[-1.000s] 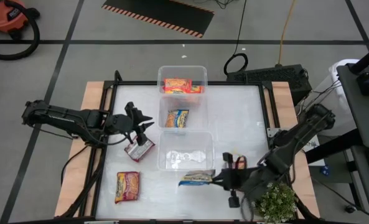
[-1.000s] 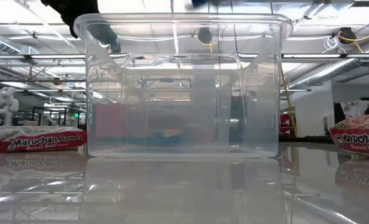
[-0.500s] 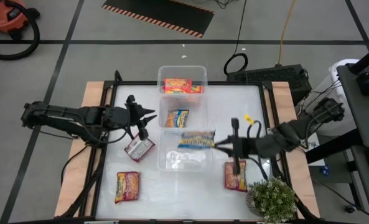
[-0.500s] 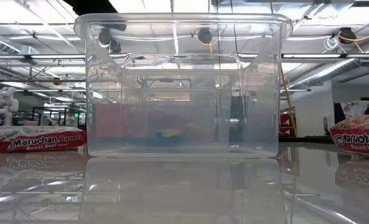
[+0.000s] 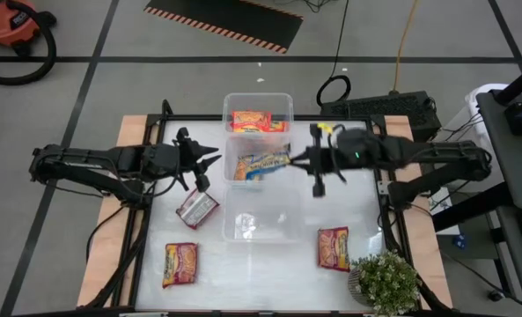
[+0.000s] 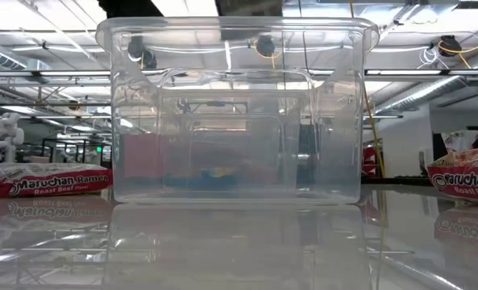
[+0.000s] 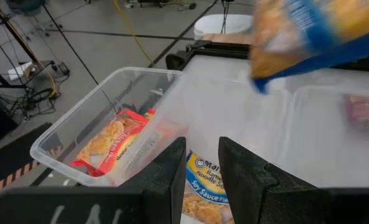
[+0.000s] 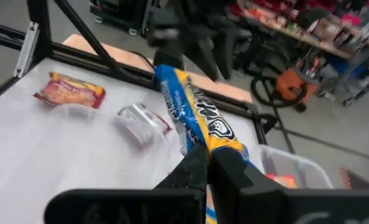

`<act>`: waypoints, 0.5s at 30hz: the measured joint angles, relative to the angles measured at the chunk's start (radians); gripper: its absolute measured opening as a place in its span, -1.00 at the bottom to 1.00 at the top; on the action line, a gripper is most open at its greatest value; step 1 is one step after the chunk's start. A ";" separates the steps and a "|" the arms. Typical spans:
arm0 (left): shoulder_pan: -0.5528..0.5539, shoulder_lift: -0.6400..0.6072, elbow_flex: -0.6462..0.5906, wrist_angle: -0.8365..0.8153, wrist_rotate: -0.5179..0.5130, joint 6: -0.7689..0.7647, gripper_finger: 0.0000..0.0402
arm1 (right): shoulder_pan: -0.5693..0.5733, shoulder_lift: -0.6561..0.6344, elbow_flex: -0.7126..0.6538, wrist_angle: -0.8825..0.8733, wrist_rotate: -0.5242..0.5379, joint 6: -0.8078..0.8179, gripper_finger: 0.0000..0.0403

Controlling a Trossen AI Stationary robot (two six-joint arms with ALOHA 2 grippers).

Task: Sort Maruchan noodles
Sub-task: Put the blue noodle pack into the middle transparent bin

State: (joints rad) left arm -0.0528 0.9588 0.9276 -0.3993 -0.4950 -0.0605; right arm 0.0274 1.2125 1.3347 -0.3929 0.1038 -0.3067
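Note:
The held blue-yellow packet point(image 5: 273, 162) is hanging over the middle bin where its matching packet point(image 5: 243, 168) lies. My right gripper should keep lowering it until it dips inside the bin, then let go.
My right gripper point(image 5: 297, 160) is shut on a blue-yellow Maruchan packet point(image 5: 265, 163) and hovers over the middle clear bin point(image 5: 283, 104). The middle bin holds another blue-yellow packet point(image 7: 204, 186), and the far bin holds orange-red packets. My left gripper point(image 5: 206, 169) is open, left of the middle bin, and touches nothing. A silver-red packet point(image 5: 196, 209), an orange packet point(image 5: 180, 263) and a red packet point(image 5: 333, 247) lie flat on the table. My right gripper pinches the blue-yellow packet by one short end point(image 8: 204, 144) between its two fingers, coming level from the table's right. The packet sticks out beyond the fingertips toward the table's left, turned on edge. It is lifted clear above the middle bin.
A third clear bin point(image 5: 261, 214) stands near of the middle one, with no packet in it. A potted plant point(image 5: 385, 283) sits at the table's near right corner. The low view looks through this bin point(image 6: 237, 113), with packets point(image 6: 45, 179) on either side.
My right gripper has carried the blue-yellow packet from the table's near right part, up and toward the far edge, across the near bin to above the middle bin. The red packet beneath it came into view. My left gripper drew away from the silver-red packet toward the far edge.

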 joint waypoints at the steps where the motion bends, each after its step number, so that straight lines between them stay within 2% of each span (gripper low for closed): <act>1: -0.002 0.000 0.000 -0.002 0.000 0.000 -0.49 | -0.028 0.007 0.000 0.000 -0.027 -0.006 -1.00; 8: 0.004 0.001 0.001 -0.031 -0.001 -0.011 -0.49 | -0.174 0.043 -0.031 0.022 -0.117 -0.031 -1.00; 15: 0.002 0.001 0.002 -0.034 -0.001 -0.041 -0.49 | -0.260 0.118 -0.173 0.250 -0.106 0.011 -1.00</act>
State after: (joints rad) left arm -0.0505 0.9600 0.9291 -0.4335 -0.4960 -0.1011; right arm -0.2329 1.3302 1.1621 -0.1430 -0.0017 -0.2953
